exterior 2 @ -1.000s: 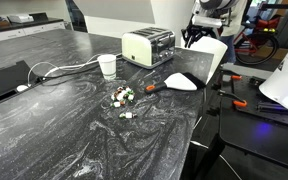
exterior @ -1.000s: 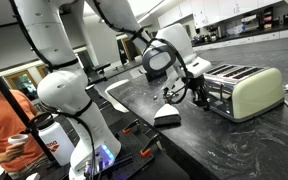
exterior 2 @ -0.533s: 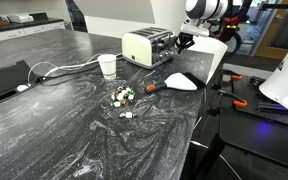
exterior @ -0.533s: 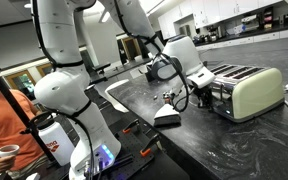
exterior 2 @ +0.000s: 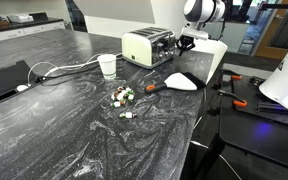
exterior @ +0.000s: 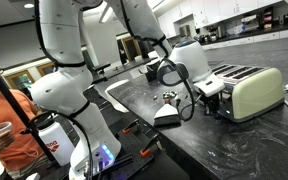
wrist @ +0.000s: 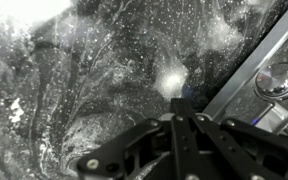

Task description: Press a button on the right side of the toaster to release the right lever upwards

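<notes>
My gripper's fingers are pointing at the counter (wrist: 174, 78) beside the toaster's control panel. I should back away, lift and tilt toward the panel (wrist: 277, 80) before I press the button.
The toaster (exterior: 242, 88) is wide, with cream rounded sides and a chrome top, standing on the dark marbled counter; it also shows in an exterior view (exterior 2: 147, 46). Its chrome end panel with a round knob (wrist: 277, 80) shows at the right edge of the wrist view. My gripper (exterior: 206, 97) is shut and empty, its fingertips (wrist: 181, 108) pressed together, close beside the toaster's control end and just above the counter. In an exterior view my gripper (exterior 2: 181, 42) sits right of the toaster.
A white paper cup (exterior 2: 107, 66) and a white cable stand by the toaster. Small wrapped items (exterior 2: 122, 97) and a white-headed brush (exterior 2: 179, 81) lie on the counter. A white wedge (exterior: 168, 117) sits near the counter edge. A person in orange (exterior: 2, 120) stands nearby.
My arm has swung closer to the toaster's control end and lowered; the gripper has closed. The person's hand has moved up.
</notes>
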You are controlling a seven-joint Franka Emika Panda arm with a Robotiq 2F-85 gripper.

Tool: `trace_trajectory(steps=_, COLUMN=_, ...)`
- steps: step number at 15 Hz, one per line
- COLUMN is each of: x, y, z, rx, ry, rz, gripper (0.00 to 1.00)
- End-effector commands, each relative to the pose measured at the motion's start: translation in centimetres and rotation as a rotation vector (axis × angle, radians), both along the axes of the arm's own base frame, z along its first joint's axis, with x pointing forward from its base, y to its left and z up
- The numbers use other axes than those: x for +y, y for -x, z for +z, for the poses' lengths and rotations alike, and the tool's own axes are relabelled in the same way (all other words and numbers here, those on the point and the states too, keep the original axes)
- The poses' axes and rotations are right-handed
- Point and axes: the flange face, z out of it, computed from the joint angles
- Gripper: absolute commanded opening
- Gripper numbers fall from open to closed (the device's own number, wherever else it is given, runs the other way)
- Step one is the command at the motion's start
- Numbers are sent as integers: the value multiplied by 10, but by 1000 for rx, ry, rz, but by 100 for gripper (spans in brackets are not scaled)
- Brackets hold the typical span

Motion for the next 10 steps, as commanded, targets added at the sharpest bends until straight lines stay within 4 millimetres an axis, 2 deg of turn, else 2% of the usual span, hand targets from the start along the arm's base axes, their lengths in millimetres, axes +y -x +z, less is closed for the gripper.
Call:
trace_trajectory(steps=1, x=-17, y=7, z=-2, rx=-3, ry=-14, rz=-53, gripper=0)
trace_trajectory(steps=5, x=-43, y=23, z=0, rx=-26, ry=-38, rz=-101, gripper=0)
trace_trajectory(steps=10, x=-61, y=18, z=9, rx=-154, ry=-137, rz=-81, gripper=0)
